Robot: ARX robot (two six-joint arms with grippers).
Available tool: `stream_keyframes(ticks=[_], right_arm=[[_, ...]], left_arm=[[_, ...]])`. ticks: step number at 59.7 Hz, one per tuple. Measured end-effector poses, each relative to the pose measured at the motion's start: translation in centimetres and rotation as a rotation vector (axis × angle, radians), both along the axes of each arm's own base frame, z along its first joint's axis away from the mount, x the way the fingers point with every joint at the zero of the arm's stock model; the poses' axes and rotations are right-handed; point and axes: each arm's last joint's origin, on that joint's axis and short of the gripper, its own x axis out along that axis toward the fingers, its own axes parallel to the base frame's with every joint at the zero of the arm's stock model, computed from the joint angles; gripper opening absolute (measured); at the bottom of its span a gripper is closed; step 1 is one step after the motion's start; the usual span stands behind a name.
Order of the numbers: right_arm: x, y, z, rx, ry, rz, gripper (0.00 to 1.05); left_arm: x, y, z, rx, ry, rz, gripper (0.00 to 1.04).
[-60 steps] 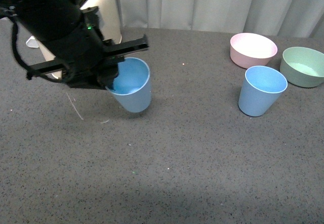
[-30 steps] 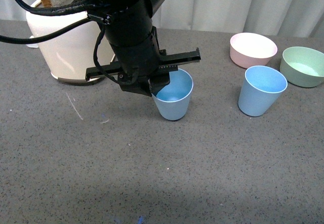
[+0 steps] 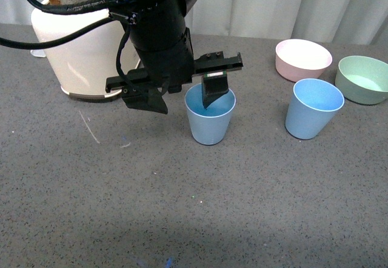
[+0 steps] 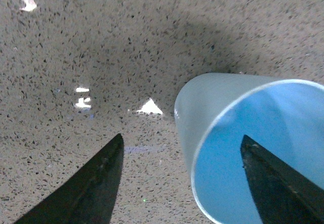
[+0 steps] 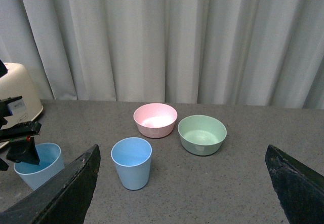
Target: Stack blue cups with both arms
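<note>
The blue cup (image 5: 132, 162) by the bowls gets thinner toward a narrow base (image 5: 134, 185), so I expect it to sit deep inside the other blue cup when the robot lowers it.
One blue cup (image 3: 210, 122) stands upright near the table's middle. My left gripper (image 3: 182, 101) is open over it: one finger (image 3: 214, 90) hangs inside the cup's mouth, the other (image 3: 145, 100) is outside to its left. In the left wrist view the cup's rim (image 4: 243, 148) lies between my fingers. The second blue cup (image 3: 312, 108) stands upright to the right, in front of the bowls; it also shows in the right wrist view (image 5: 131, 162). My right gripper (image 5: 182, 183) is open and empty, high above the table, out of the front view.
A pink bowl (image 3: 303, 59) and a green bowl (image 3: 364, 79) sit at the back right. A cream toaster (image 3: 79, 50) with toast stands at the back left. Grey curtains hang behind the dark speckled table (image 3: 194, 207).
My left gripper has carried the cup rightward from beside the toaster to the table's middle, then opened its jaws and let the cup stand.
</note>
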Motion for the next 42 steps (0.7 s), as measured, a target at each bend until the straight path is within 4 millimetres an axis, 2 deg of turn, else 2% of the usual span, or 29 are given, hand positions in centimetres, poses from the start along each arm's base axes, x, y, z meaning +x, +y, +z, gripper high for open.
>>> stream_keyframes(ticks=[11, 15, 20, 23, 28, 30, 34, 35, 38, 42], right_arm=[[0.0, 0.0, 0.0, 0.0, 0.0, 0.0, 0.95], [0.0, 0.0, 0.0, 0.0, 0.0, 0.0, 0.95], [0.0, 0.0, 0.0, 0.0, 0.0, 0.0, 0.95], [0.0, 0.0, 0.0, 0.0, 0.0, 0.0, 0.95], [0.0, 0.0, 0.0, 0.0, 0.0, -0.001, 0.95], [0.0, 0.0, 0.0, 0.0, 0.0, -0.001, 0.95], [0.0, 0.0, 0.0, 0.0, 0.0, 0.0, 0.95], [0.0, 0.0, 0.0, 0.0, 0.0, 0.0, 0.95], [0.0, 0.0, 0.0, 0.0, 0.0, 0.001, 0.95], [0.0, 0.0, 0.0, 0.0, 0.0, 0.0, 0.95]], left_arm=[[-0.2, 0.5, 2.9, -0.036, -0.088, 0.018, 0.99], [-0.2, 0.7, 3.7, -0.034, -0.119, 0.021, 0.98], [-0.7, 1.8, 3.0, 0.114, -0.455, 0.033, 0.85], [-2.0, 3.3, 2.0, 0.192, -0.616, 0.028, 0.76], [-4.3, 6.0, 1.0, 0.211, -0.804, 0.019, 0.63], [-5.9, 7.8, 1.6, 0.19, -0.965, 0.048, 0.54], [-7.3, 9.3, 3.1, 0.165, -1.109, 0.079, 0.45], [-8.2, 10.2, 4.0, 0.154, -1.165, 0.092, 0.4], [-9.8, 11.7, 5.1, 0.157, -1.219, 0.107, 0.29], [-11.5, 12.9, 5.1, 0.166, -1.218, 0.104, 0.18]])
